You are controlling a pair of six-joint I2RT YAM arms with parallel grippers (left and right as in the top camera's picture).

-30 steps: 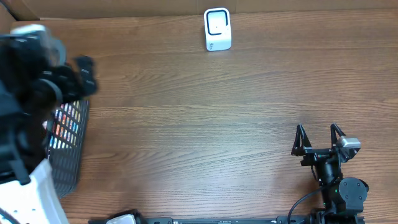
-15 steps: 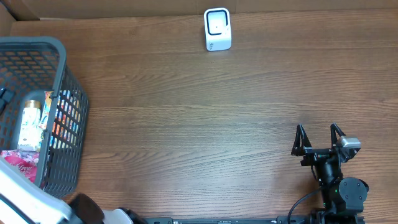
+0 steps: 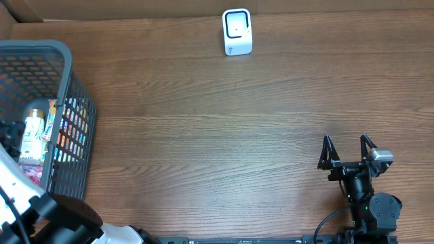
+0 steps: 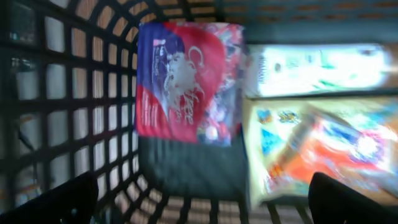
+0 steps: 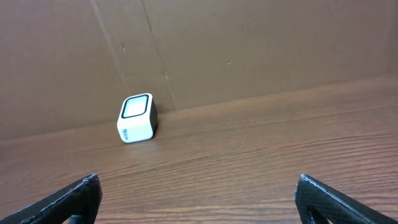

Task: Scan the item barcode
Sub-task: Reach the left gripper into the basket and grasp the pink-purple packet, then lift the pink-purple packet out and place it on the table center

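Note:
My left gripper is going down toward the packet (image 4: 188, 84), which is red and lies uncovered with the clear bottom (image 4: 191, 167) of the basket beside it. The gripper should keep going down until its fingers are on either side of the packet's edge.
The item candidates lie in a dark mesh basket (image 3: 68, 61) at the table's left: a white-green bottle (image 3: 30, 135), a colourful packet (image 3: 54, 125) and a red packet (image 3: 30, 175). In the left wrist view, blurred, my left gripper (image 4: 208, 202) stands open well above the basket's floor, with a red packet (image 4: 186, 81), the bottle (image 4: 317, 68) and an orange-yellow packet (image 4: 323, 149) ahead of it and nothing between the fingers. The white scanner (image 3: 237, 31) stands at the far middle. My right gripper (image 3: 348, 150) rests open near the front right, facing the scanner (image 5: 137, 117).
A brown cardboard wall (image 5: 249, 43) runs behind the scanner along the table's far edge. The basket's mesh wall (image 4: 62, 93) closes in on the left gripper's left side. The left arm's white body (image 3: 20, 196) covers the basket's near corner.
The left arm swept from over the basket's far side down to the near-left corner, uncovering the basket and its contents. The right arm has stayed still.

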